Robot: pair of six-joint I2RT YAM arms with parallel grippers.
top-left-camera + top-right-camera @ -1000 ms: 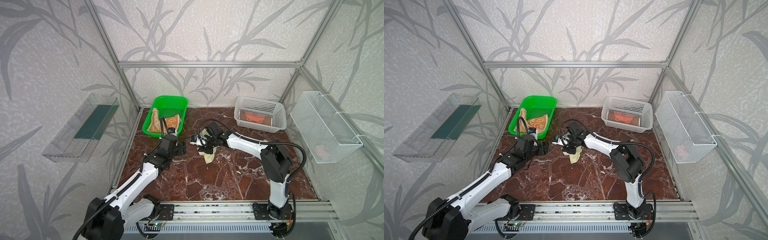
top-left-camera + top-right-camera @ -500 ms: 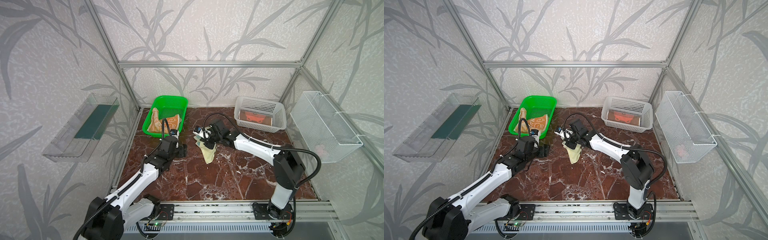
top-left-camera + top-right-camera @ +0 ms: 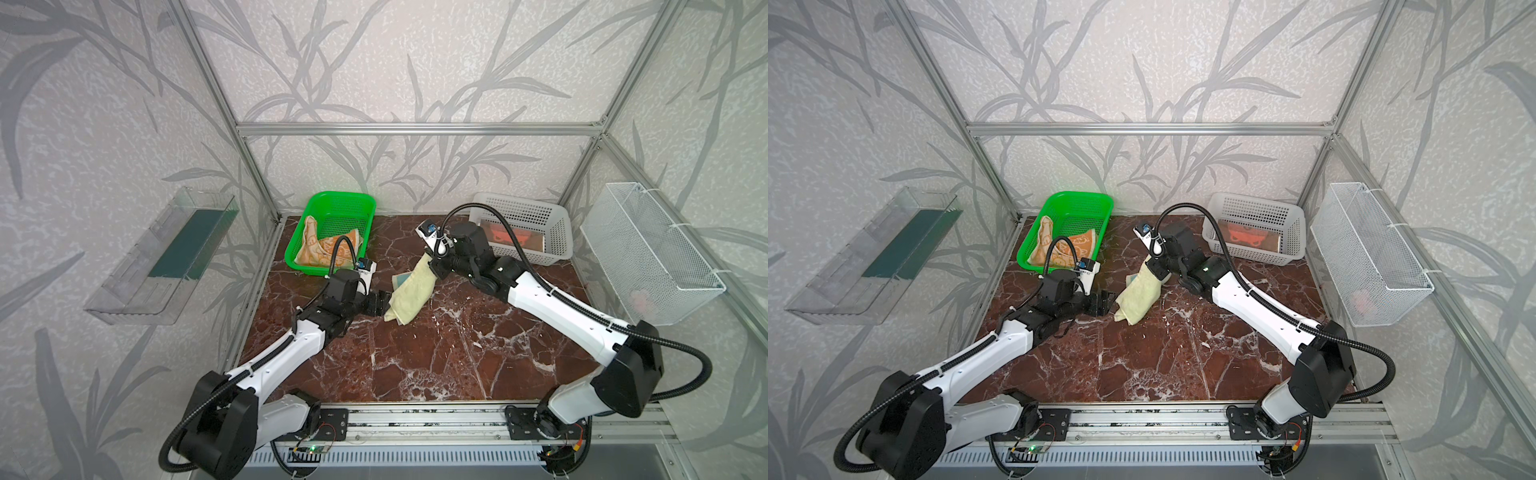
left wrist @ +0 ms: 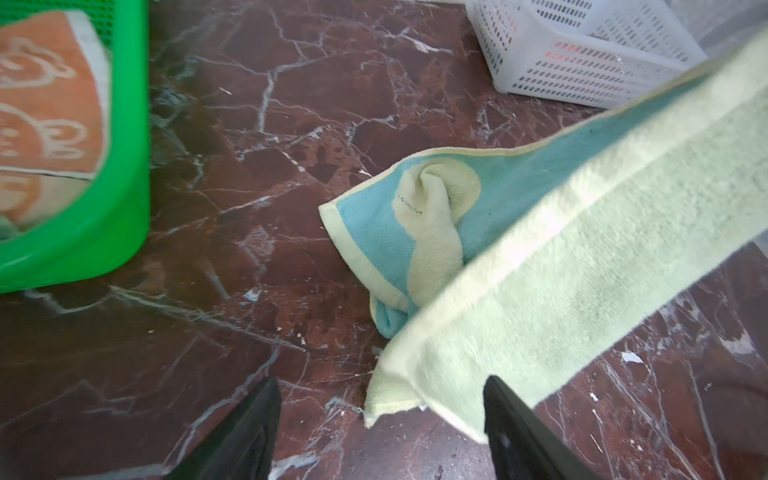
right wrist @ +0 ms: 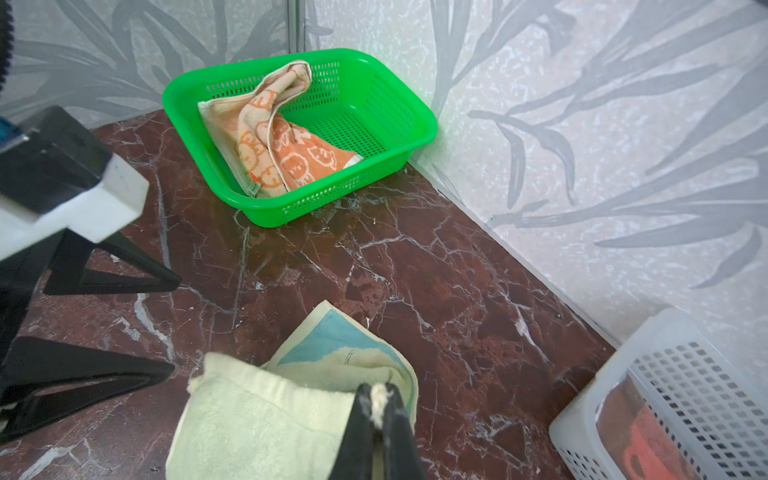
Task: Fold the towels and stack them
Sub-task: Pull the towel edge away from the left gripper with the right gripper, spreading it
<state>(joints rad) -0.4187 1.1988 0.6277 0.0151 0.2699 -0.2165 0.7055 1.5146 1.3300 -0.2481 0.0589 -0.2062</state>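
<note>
The pale yellow towel's lower corner [image 3: 389, 316] is free ahead of the left gripper's open fingers, so the robot's left gripper should go on toward that corner [image 4: 402, 370] and close there.
My right gripper [image 5: 378, 401] [image 3: 432, 264] is shut on one end of the pale yellow towel [image 3: 411, 291] [image 3: 1140, 293], which has a light-blue printed side. The towel slopes from that grip down to the marble, where its lower part rests in folds. My left gripper [image 4: 381, 380] [image 3: 384, 303] is open, low over the table, and the towel's [image 4: 582, 270] lower corner shows between its fingers. The orange-cream towel [image 3: 324, 249] [image 5: 274, 141] lies crumpled in the green basket [image 3: 370, 216]. A salmon-orange towel [image 3: 507, 237] lies in the white basket [image 3: 552, 245].
The green basket [image 3: 1075, 195] stands at the back left and the white basket [image 3: 1287, 249] at the back right. A wire basket [image 3: 648, 249] hangs on the right wall, a clear shelf [image 3: 166, 253] on the left wall. Bare marble stretches in front of both grippers.
My right gripper has risen and drawn back to the right with the yellow towel's end, stretching the cloth out. My left gripper has moved right to the towel's lower corner.
</note>
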